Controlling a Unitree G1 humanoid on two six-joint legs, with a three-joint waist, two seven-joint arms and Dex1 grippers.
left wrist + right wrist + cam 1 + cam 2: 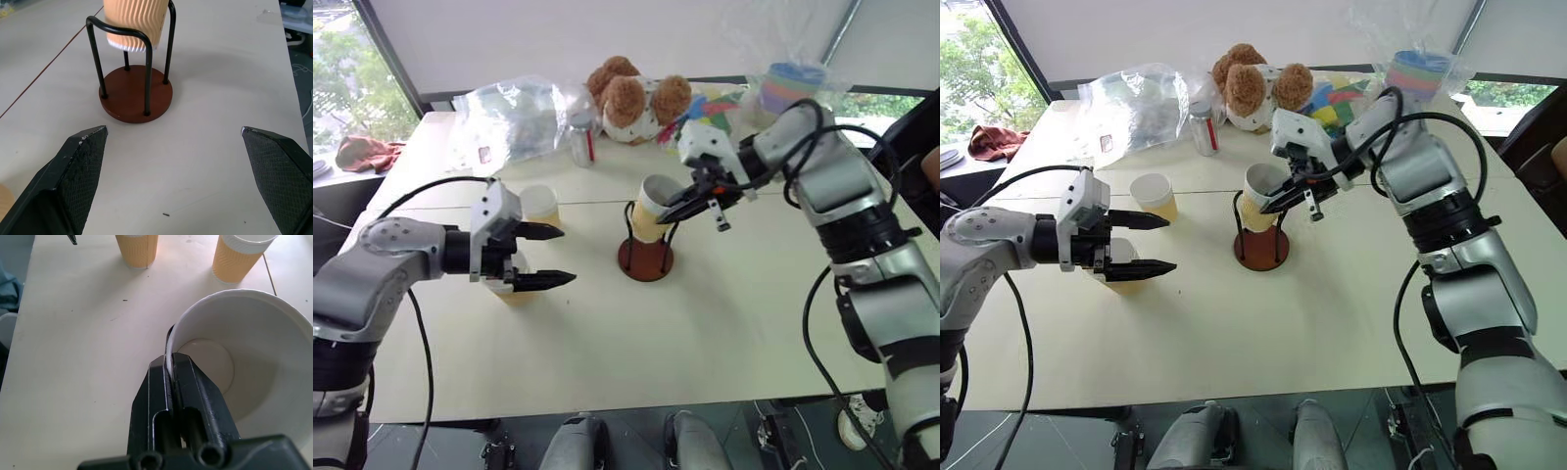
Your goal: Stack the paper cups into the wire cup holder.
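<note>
The paper cup at the holder (656,206) is open-mouthed and tapered, so the cup (515,296) behind my left gripper will nest deep inside when I lower it.
My right gripper (171,363) is shut on the rim of a paper cup (651,211), one finger inside it and one outside. That cup hangs tilted between the black loops of the wire cup holder (137,95), its bottom clear of the reddish-brown base. A second paper cup (540,204) stands upright on the table to the left. A third cup (1121,276) sits just behind my left gripper (566,256), which is open with nothing between its fingers and points at the holder from the left.
A soda can (581,139), a crumpled plastic bag (514,117) and a teddy bear (631,98) line the table's far side. A pastel cup stack in clear plastic (788,88) stands at the back right. A red cloth (367,152) lies off the far left edge.
</note>
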